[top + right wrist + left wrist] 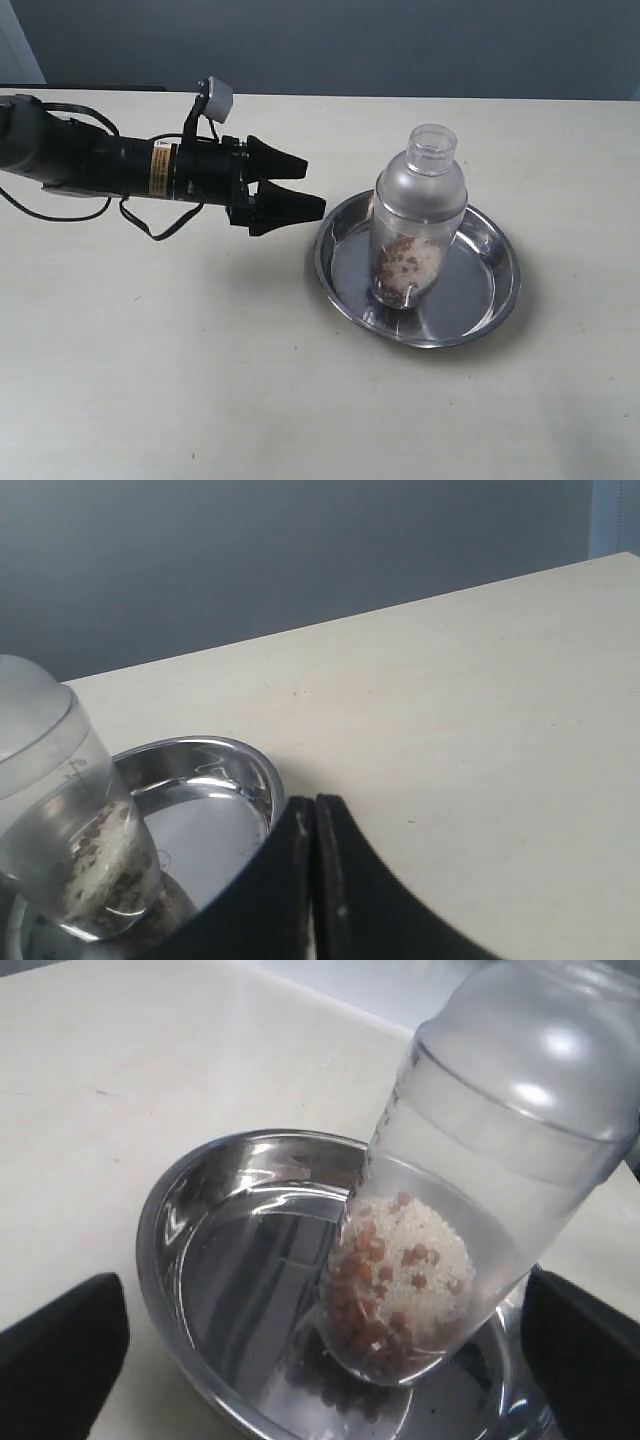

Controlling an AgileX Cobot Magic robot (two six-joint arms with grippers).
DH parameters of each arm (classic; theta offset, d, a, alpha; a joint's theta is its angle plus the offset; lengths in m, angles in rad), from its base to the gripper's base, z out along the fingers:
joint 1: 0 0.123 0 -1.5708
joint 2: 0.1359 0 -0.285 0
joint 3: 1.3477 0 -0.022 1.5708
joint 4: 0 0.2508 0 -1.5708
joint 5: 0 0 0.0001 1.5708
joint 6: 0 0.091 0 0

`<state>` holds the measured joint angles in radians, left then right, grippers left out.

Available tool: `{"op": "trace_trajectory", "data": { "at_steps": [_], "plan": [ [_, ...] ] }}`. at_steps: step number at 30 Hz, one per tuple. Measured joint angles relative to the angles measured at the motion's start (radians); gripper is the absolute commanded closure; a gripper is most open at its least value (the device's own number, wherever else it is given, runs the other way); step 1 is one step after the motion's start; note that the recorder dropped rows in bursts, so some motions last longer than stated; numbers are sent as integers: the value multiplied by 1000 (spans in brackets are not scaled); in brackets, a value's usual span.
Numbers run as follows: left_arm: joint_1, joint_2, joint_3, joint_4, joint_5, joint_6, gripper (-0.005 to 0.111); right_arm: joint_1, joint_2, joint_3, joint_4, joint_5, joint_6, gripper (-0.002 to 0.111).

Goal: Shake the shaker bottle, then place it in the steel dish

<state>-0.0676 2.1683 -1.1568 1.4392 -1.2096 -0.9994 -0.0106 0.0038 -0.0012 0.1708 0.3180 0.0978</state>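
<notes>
I should keep backing my left gripper away until it can close empty, because the shaker bottle [418, 222] is standing upright inside the steel dish [468, 290], clear of my open fingers.
The shaker bottle [420, 215] stands upright inside the steel dish [495, 265], right of the table's middle, with brown and pale granules heaped at its bottom. My left gripper [310, 188] hovers just left of the dish, open, with nothing between its fingers and clear of the bottle. In the left wrist view the bottle [470, 1190] rises from the dish [160, 1225], and the black fingertips [70, 1355] stand wide at either side. The right wrist view shows my right gripper [316, 815] shut and empty, well away from the dish [235, 770] and bottle [60, 810]. It is out of the exterior view.
A pale table [200, 370] carries the dish. Its far edge meets a grey wall [350, 40]. The left arm's black body and cables [100, 165] stretch over the table's left side.
</notes>
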Motion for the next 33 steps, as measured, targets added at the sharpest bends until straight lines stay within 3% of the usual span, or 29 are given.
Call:
{"op": "trace_trajectory", "data": {
  "at_steps": [20,24,27,30,33],
  "plan": [
    [0,-255,0,107,-2,-163,2,0,0,0,0,0,0,109],
    [0,-276,0,149,-2,-190,7,0,0,0,0,0,0,109],
    [0,-282,0,171,-2,-198,21,0,0,0,0,0,0,109],
    [0,-282,0,192,-4,-203,48,0,0,0,0,0,0,109],
    [0,-282,0,221,-4,-172,97,0,0,0,0,0,0,109]
  ]
}}
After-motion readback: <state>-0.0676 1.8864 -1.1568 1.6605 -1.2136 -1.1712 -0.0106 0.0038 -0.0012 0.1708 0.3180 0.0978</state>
